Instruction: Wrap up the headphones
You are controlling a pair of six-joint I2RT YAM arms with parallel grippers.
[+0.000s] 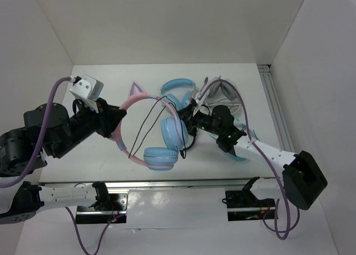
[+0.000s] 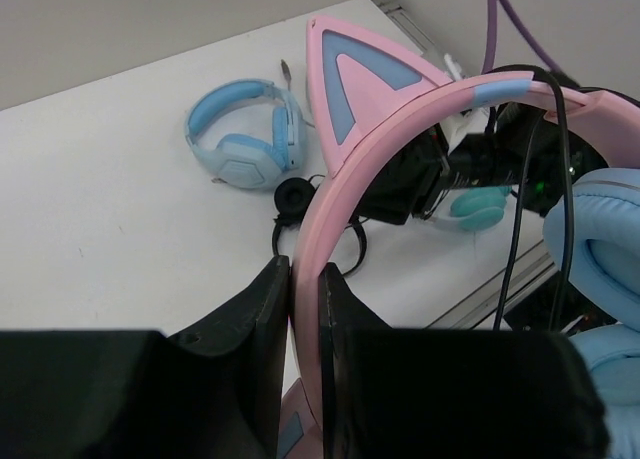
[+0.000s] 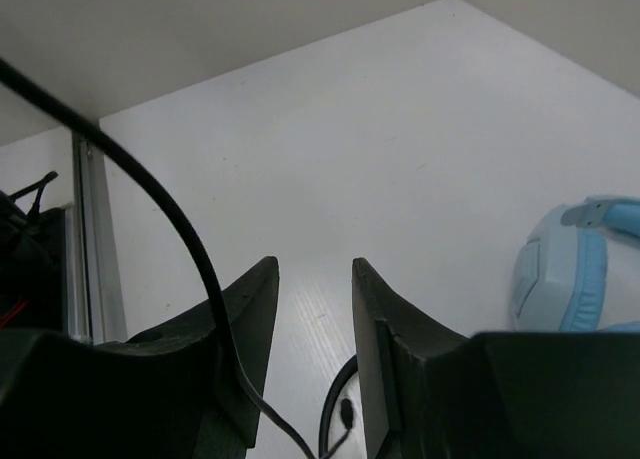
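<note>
The black cable's plug end (image 3: 346, 413) hangs between the open fingers of my right gripper, so I keep easing toward it until my fingers meet the cable (image 3: 298, 439).
The headphones (image 1: 146, 99) have a pink cat-ear headband (image 2: 370, 129), light blue ear cups (image 1: 173, 131) and a thin black cable (image 1: 146, 121). They are held tilted above the table's middle. My left gripper (image 1: 118, 121) is shut on the headband's left side, which is pinched between the jaws in the left wrist view (image 2: 305, 279). My right gripper (image 1: 191, 111) is just right of the upper ear cup. Its jaws are open with nothing between the tips (image 3: 313, 269). The cable (image 3: 150, 194) drapes over the outside of its left finger.
An all-blue pair (image 1: 178, 91) lies behind the right gripper and shows in the left wrist view (image 2: 240, 134). A teal pair with a white headband (image 1: 225, 89) lies under the right arm. A metal rail (image 1: 275, 110) runs along the table's right edge. White walls enclose the table.
</note>
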